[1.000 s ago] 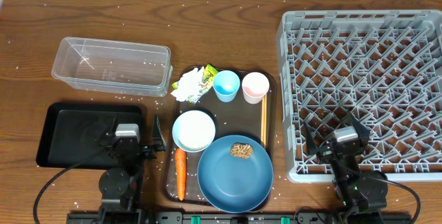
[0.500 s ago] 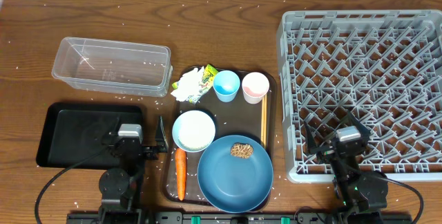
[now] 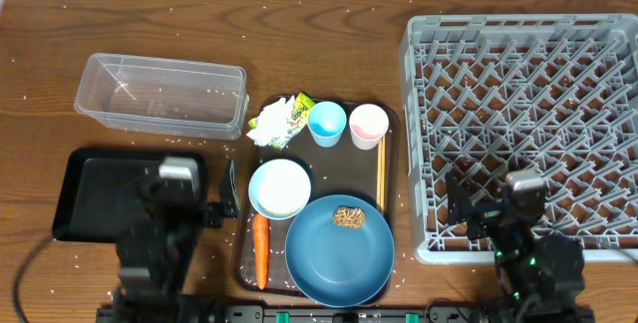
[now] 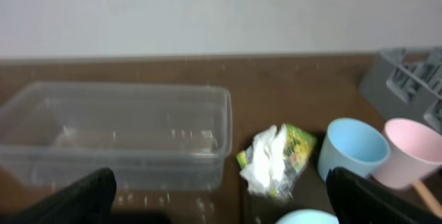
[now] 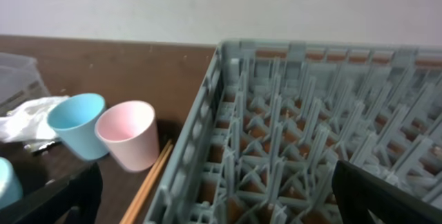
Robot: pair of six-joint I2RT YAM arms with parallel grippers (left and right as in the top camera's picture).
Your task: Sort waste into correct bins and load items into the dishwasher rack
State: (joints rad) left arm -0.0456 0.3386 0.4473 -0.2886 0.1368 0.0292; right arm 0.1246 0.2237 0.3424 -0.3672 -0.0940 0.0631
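The light-blue cup point(image 3: 326, 124) stands upright, and its opening is open to my left gripper's spread fingers. I keep reaching until the fingers are on both sides of the cup's rim point(image 3: 311, 118) and close.
The brown serving tray point(image 3: 242, 263) holds crumpled white paper with a yellow-green wrapper point(image 3: 282, 119), a light-blue cup point(image 3: 327, 124), a pinkish cup point(image 3: 368, 126), chopsticks point(image 3: 380, 173), a white bowl point(image 3: 280, 187), a carrot point(image 3: 260, 250) and a blue plate point(image 3: 334, 258) with a brown lump point(image 3: 349, 216) on it. My left gripper point(image 3: 194, 195) point(image 4: 221, 207) is open and empty at the black tray's point(image 3: 95, 188) right end. The paper point(image 4: 273, 158) and clear tub point(image 4: 117, 131) lie ahead of it. My right gripper point(image 3: 518, 208) point(image 5: 221, 207) is open and empty over the grey rack's point(image 3: 528, 114) front left corner.
White rice grains point(image 3: 60, 24) are scattered over the wooden table. The clear tub point(image 3: 159, 94) stands at the back left, beside the serving tray. The right wrist view shows both cups point(image 5: 128, 134) and the chopsticks point(image 5: 152, 175) just left of the rack wall point(image 5: 200, 134).
Both arms have moved. The left arm looks larger and blurred, shifted slightly left. The right wrist has shifted right over the rack's front edge. No object has moved.
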